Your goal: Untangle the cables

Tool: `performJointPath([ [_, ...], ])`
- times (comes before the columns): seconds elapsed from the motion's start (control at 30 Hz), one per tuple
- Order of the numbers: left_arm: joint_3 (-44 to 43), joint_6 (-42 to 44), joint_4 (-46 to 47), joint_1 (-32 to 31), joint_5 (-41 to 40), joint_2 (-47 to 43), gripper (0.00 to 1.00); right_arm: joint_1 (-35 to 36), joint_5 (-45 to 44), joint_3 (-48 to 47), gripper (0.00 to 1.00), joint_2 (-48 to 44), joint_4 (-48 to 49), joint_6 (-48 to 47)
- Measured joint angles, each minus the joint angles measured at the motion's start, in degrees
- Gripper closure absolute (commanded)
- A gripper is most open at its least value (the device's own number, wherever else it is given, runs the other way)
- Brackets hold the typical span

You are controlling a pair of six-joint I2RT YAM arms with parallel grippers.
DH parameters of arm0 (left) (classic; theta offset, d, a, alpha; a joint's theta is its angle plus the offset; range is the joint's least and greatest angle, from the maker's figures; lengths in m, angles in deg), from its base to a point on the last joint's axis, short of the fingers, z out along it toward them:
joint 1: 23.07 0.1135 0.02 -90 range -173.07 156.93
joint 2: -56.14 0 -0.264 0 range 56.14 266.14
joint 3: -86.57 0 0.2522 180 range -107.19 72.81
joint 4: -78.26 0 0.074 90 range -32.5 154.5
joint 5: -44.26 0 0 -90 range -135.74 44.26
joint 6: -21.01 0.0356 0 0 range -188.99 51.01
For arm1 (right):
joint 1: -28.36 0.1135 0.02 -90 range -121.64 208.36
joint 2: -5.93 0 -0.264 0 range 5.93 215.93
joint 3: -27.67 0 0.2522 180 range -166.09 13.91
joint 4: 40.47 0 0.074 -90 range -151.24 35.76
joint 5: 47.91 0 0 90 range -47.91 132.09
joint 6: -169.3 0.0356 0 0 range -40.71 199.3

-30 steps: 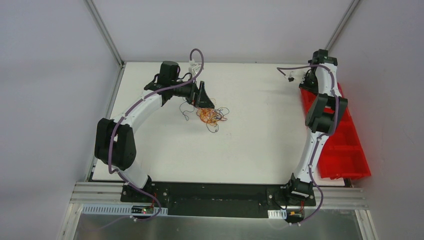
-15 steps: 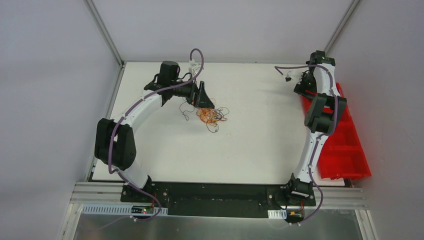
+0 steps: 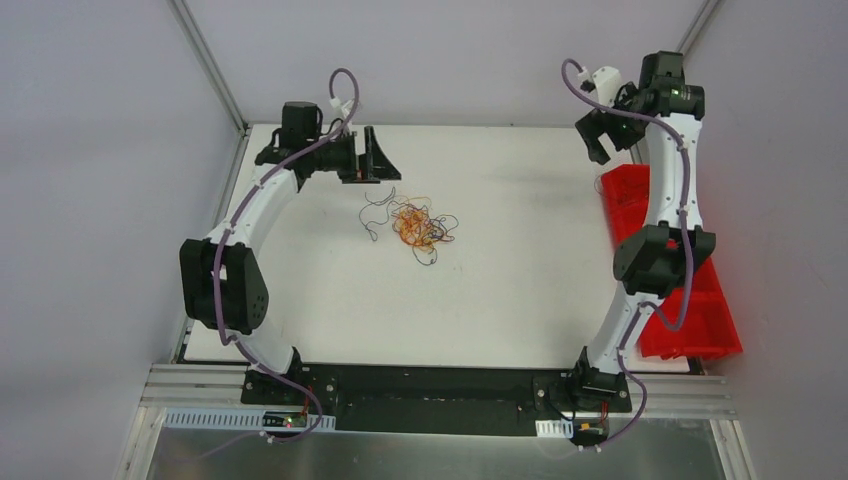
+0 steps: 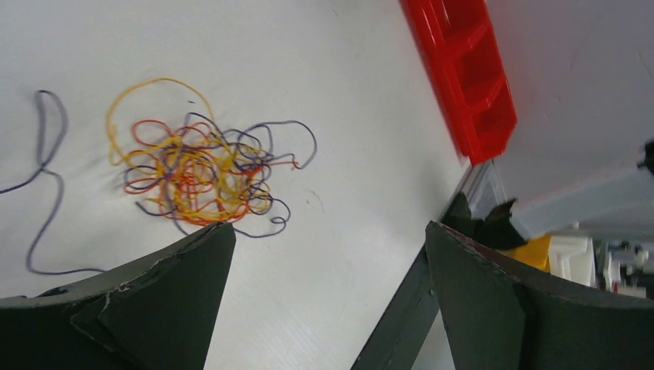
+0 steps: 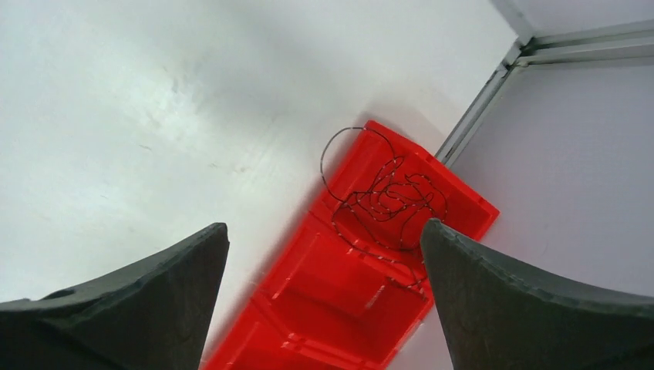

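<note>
The loose purple cable piece (image 3: 375, 223) is close to my left gripper and far from my right gripper. Next, my left gripper picks it up while my right gripper keeps the cable ball (image 3: 418, 226) steady.
A ball of orange, yellow, red and dark purple cables (image 3: 420, 228) lies on the white table (image 3: 520, 290) left of its middle. The left wrist view shows this tangle (image 4: 197, 169) with a loose purple strand (image 4: 46, 169) beside it. My left gripper (image 3: 377, 158) hovers behind the ball, open and empty (image 4: 328, 225), clear of the wires. A dark cable (image 5: 385, 196) lies curled in the end compartment of the red bin (image 5: 347, 308), one loop hanging over its rim. Above that bin my right gripper (image 3: 597, 140) stands open and empty (image 5: 324, 223).
The red bin (image 3: 690, 290) with several compartments runs along the table's right edge. Grey walls and aluminium posts (image 3: 205, 65) close in the back corners. A black rail (image 3: 430, 385) carries both arm bases at the near edge.
My left gripper has moved off the tangle and drawn back a little to the left. My right gripper has opened and risen from the bin, where the dark cable now lies.
</note>
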Motion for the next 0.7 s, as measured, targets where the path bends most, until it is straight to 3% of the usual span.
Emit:
performJointPath([
  [0.2, -8.1, 0.9, -11.2, 5.4, -9.6, 1.0, 0.01, 4.2, 4.5, 1.8, 0.01, -11.3, 1.7, 16.9],
  [0.37, -6.8, 7.7, -17.4, 5.5, -16.2, -3.5, 0.01, 11.8, 10.6, 10.4, 0.01, -18.5, 2.5, 33.3],
  [0.57, -3.5, 17.4, -21.7, 2.5, -16.0, -4.2, 0.01, 21.7, 14.1, 28.6, 0.02, -17.5, 9.8, 45.7],
  [0.7, -3.6, 23.2, -22.8, -3.4, -18.6, 0.2, 0.12, 28.2, 13.9, 37.5, 0.02, -12.4, 16.2, 50.4],
])
